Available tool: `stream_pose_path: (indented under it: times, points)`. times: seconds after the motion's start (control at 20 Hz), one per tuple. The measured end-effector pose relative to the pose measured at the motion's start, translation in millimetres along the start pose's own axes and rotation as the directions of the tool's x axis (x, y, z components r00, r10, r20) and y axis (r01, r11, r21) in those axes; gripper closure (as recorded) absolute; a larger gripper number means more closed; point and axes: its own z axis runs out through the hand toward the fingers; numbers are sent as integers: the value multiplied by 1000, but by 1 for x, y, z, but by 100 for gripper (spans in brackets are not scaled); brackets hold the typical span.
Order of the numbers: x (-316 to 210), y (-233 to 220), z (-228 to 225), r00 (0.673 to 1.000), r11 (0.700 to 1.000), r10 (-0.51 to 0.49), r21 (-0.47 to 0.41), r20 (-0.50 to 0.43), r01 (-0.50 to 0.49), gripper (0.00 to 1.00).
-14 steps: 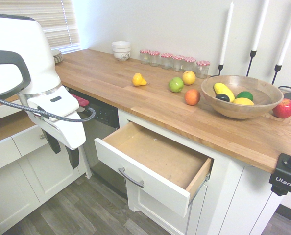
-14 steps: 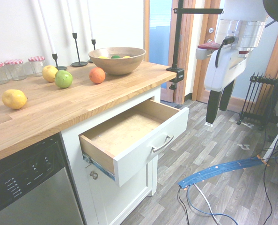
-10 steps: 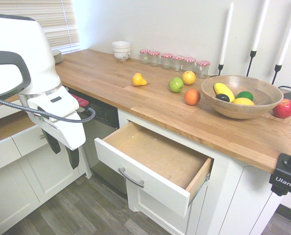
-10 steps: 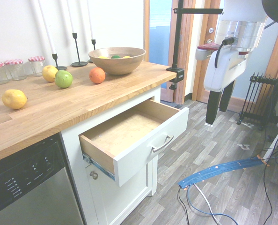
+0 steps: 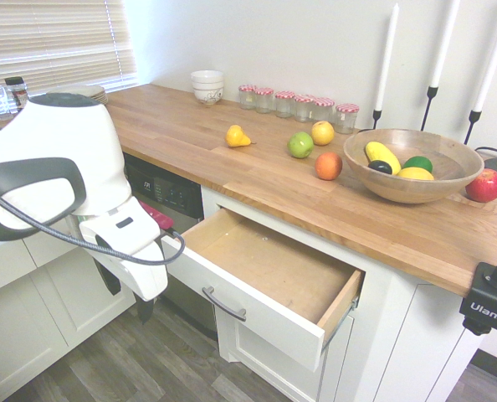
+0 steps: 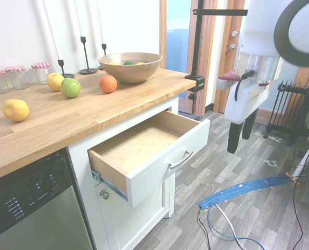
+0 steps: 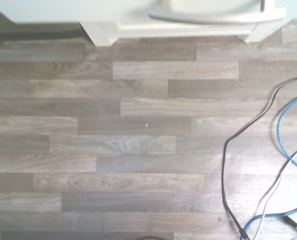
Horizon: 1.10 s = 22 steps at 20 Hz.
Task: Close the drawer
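Observation:
A metal rail (image 5: pixel 341 324) runs along the drawer's side, so I expect the drawer to glide straight in and stay level when I push its white front (image 5: pixel 253 311).
The drawer (image 5: pixel 247 295) stands pulled far out under the wooden countertop, and its light wood box (image 6: pixel 139 145) is empty. A curved metal handle (image 5: pixel 223 305) (image 6: pixel 180 160) sits on its white front. My gripper (image 5: pixel 130 306) (image 6: pixel 239 145) hangs in front of the drawer, a short way off and touching nothing. It points down at the floor, its dark fingers (image 6: pixel 231 139) apart and empty. The wrist view looks down on grey floor planks, with the drawer's front and handle (image 7: pixel 208 17) along one edge.
The countertop (image 5: pixel 257 180) carries loose fruit (image 5: pixel 301 145), a wooden bowl (image 5: pixel 412 167), jars and candlesticks. A dishwasher (image 5: pixel 169 197) stands beside the drawer, a cabinet door (image 6: pixel 131 224) sits below it, and white cabinets (image 5: pixel 23 318) are behind the arm. A dark radiator (image 6: pixel 290 112) stands on the floor.
The arm has dropped lower and swung closer to the drawer's front. The drawer itself has not moved.

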Motion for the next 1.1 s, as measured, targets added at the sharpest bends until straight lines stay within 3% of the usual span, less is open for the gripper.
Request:
stream_pose_path:
  times: [0.25, 0.55, 0.8, 0.85, 1.1]
  points:
    - [14, 5, 56, 1000, 1000, -4, -12, 14, 4, 0]
    - [42, 5, 117, 998, 1000, -17, 9, -56, 18, 0]
    - [58, -11, 150, 998, 1000, -18, 3, -57, 18, 0]
    - [60, -16, 153, 998, 1000, -21, 5, -57, 21, 100]
    - [70, -28, 160, 998, 999, -24, 20, -59, 25, 100]
